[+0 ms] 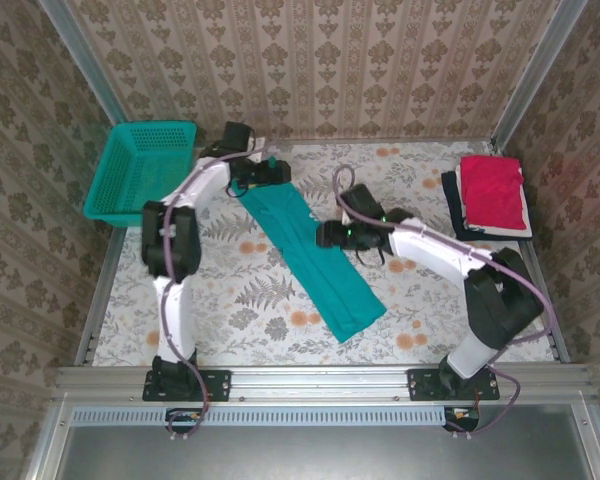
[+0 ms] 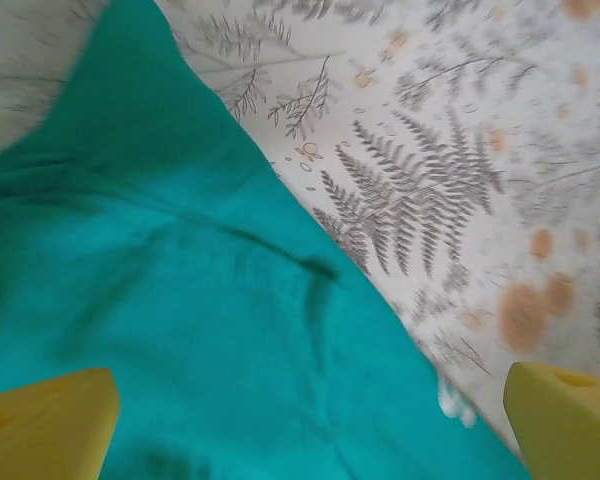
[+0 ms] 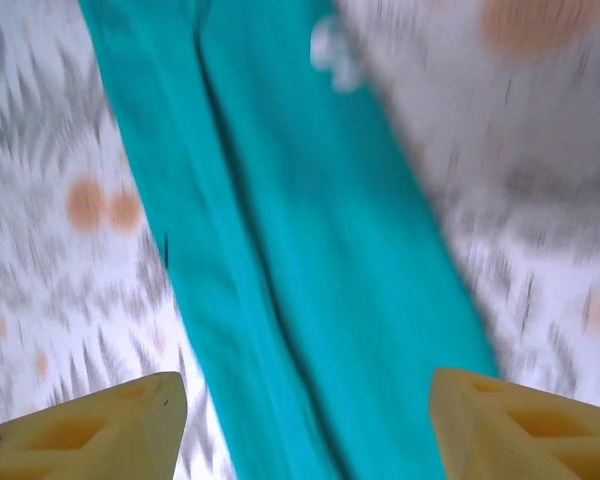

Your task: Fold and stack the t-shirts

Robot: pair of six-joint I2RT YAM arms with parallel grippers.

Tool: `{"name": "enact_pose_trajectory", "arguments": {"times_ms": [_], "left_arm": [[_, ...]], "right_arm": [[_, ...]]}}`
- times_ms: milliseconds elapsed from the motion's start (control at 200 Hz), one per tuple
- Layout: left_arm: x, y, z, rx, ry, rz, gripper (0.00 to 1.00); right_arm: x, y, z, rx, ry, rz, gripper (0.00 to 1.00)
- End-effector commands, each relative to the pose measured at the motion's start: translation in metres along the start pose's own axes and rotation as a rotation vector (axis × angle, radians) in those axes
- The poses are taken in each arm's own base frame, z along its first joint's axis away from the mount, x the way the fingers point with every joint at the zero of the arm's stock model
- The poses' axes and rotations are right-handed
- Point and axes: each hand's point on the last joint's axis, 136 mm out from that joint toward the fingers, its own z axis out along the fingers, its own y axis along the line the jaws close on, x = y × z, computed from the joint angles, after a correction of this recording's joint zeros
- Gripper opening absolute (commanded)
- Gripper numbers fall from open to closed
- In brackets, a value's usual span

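Observation:
The teal-green strip lies at a slant across the tablecloth, so the robot's grippers should swing its far end toward the red t-shirt and make it straight before they fold up the strip's near end.
The teal-green t-shirt lies folded into a long strip, running diagonally from the far left of the table toward the near middle. My left gripper is open above the strip's far end. In the left wrist view, the teal cloth spreads between its yellow fingertips, with a bit of white print at the edge. My right gripper is open over the strip's middle, at its right edge. The strip runs lengthwise between that gripper's yellow fingertips. The folded red t-shirt rests on a white one, with the dark navy one beneath, at the far right.
A teal plastic mesh basket sits tilted at the table's far left corner, over the edge. Metal frame posts and patterned walls close in the back and sides. The fern-print tablecloth lies bare on the near left and near right.

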Motion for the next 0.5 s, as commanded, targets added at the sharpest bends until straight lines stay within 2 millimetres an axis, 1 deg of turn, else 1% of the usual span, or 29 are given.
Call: {"name": "enact_pose_trajectory", "arguments": {"times_ms": [0,25,65,75,85,110,130,160,225,235,245,255,295,340,395,455,495], "left_arm": [[-0.014,-0.015,-0.063,-0.04,-0.233,0.029,1.0],[-0.002,-0.014,-0.068,-0.049,-0.24,0.025,1.0],[0.011,-0.018,-0.082,-0.062,-0.276,0.03,1.0],[0.017,-0.017,-0.083,-0.07,-0.276,0.03,1.0],[0.023,-0.016,-0.085,-0.076,-0.277,0.031,1.0],[0.035,-0.016,-0.091,-0.097,-0.285,0.035,1.0],[0.046,-0.015,-0.095,-0.116,-0.289,0.039,1.0],[0.061,-0.016,-0.102,-0.136,-0.292,0.051,1.0],[0.09,-0.019,-0.117,-0.165,-0.312,0.072,1.0],[0.093,-0.018,-0.12,-0.168,-0.316,0.072,1.0],[0.101,-0.025,-0.119,-0.157,-0.31,0.086,1.0],[0.105,-0.027,-0.121,-0.154,-0.314,0.091,1.0],[0.12,-0.029,-0.129,-0.151,-0.324,0.096,1.0],[0.139,-0.03,-0.133,-0.142,-0.322,0.099,1.0],[0.155,-0.03,-0.139,-0.124,-0.335,0.101,1.0],[0.17,-0.028,-0.141,-0.109,-0.338,0.1,1.0],[0.178,-0.028,-0.141,-0.091,-0.338,0.104,1.0]], "right_arm": [[-0.038,0.006,0.028,-0.007,-0.035,-0.037,0.65],[-0.045,0.009,0.036,-0.013,-0.034,-0.034,0.65],[-0.056,0.017,0.049,-0.028,-0.034,-0.036,0.64],[-0.059,0.02,0.05,-0.034,-0.035,-0.038,0.64],[-0.058,0.02,0.056,-0.035,-0.025,-0.036,0.63],[-0.066,0.027,0.062,-0.053,-0.025,-0.034,0.62],[-0.067,0.029,0.072,-0.062,-0.011,-0.032,0.62],[-0.074,0.037,0.081,-0.082,-0.009,-0.024,0.61],[-0.081,0.05,0.104,-0.125,0.015,-0.007,0.58],[-0.081,0.052,0.108,-0.131,0.019,-0.003,0.58],[-0.082,0.054,0.112,-0.136,0.022,0.0,0.58],[-0.083,0.056,0.115,-0.142,0.024,0.003,0.57],[-0.083,0.063,0.13,-0.163,0.043,0.017,0.56],[-0.083,0.072,0.145,-0.193,0.062,0.035,0.55],[-0.084,0.081,0.161,-0.22,0.079,0.061,0.55],[-0.081,0.079,0.181,-0.219,0.101,0.098,0.54],[-0.083,0.075,0.19,-0.209,0.104,0.124,0.54]]}}
